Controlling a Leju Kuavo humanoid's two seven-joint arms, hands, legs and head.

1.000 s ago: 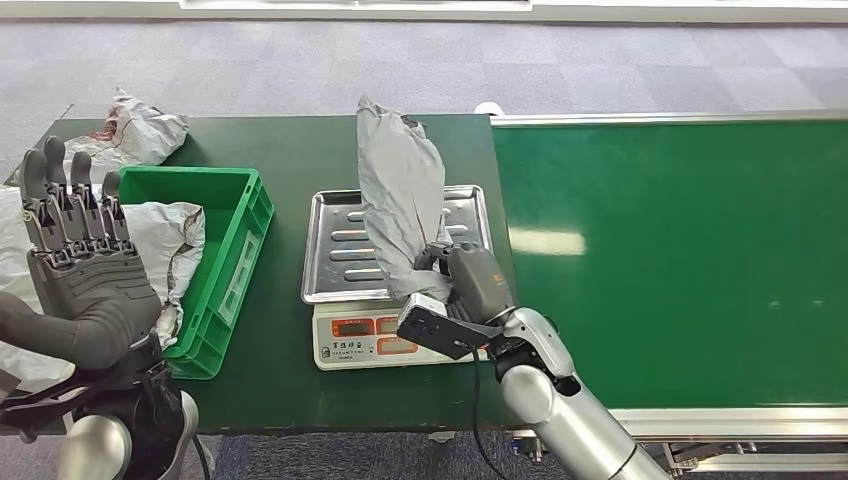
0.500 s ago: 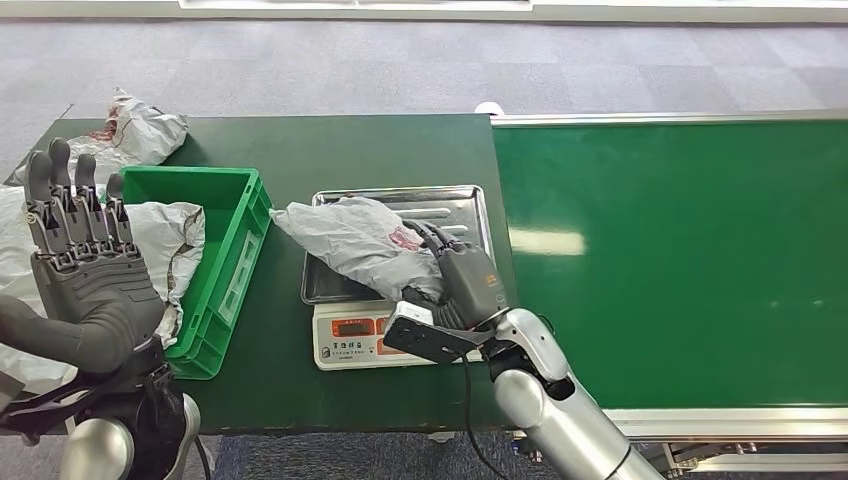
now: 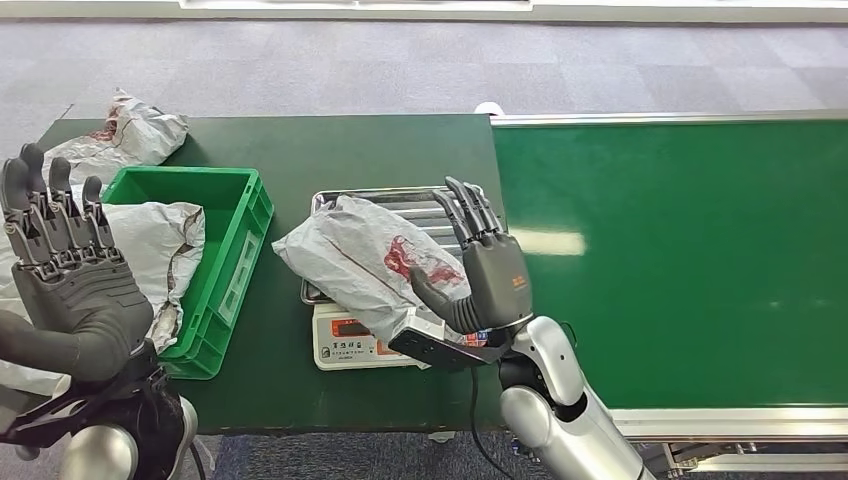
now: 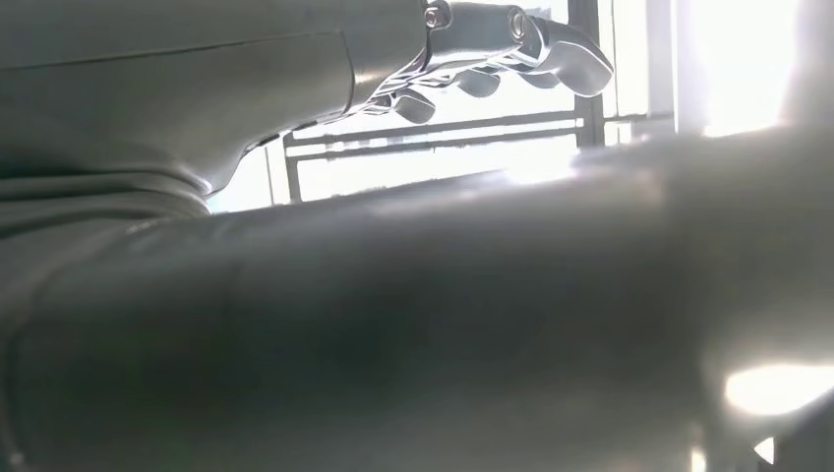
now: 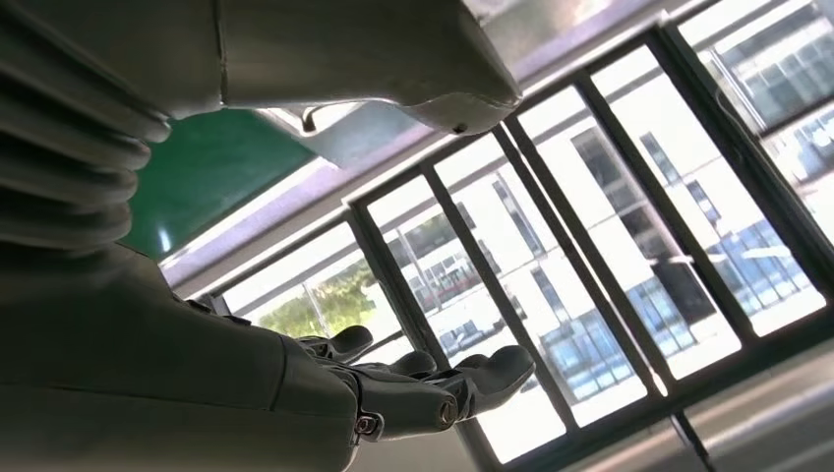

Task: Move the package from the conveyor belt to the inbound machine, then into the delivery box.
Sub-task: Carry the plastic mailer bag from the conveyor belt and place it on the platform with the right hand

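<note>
The grey package's wrinkled, loose end [image 3: 298, 246] hangs out past the steel tray. The grey package with a red mark [image 3: 375, 258] will therefore bunch up and sag when I pick it up.
A grey plastic package [image 3: 365, 258] with a red mark lies flat across the steel tray [image 3: 400, 200] of the weighing scale [image 3: 350, 340], overhanging its left and front edges. My right hand [image 3: 480, 265] stands just right of the package, fingers straight and spread, holding nothing; its thumb is close to the package's near end. The right wrist view shows those fingers [image 5: 443, 379] apart against windows. My left hand [image 3: 65, 270] is raised at the near left, palm up and fingers spread, in front of the green delivery box [image 3: 225, 250]. The green conveyor belt [image 3: 680, 250] lies to the right.
Another grey package [image 3: 165, 240] lies over the left edge of the green box, below my left hand. A further crumpled one [image 3: 130, 130] sits at the table's far left corner. The dark green table [image 3: 320, 150] runs between box and scale.
The package has gone from upright in my right hand to lying flat on the scale tray. My right hand has let go and opened. My left hand drifted slightly left.
</note>
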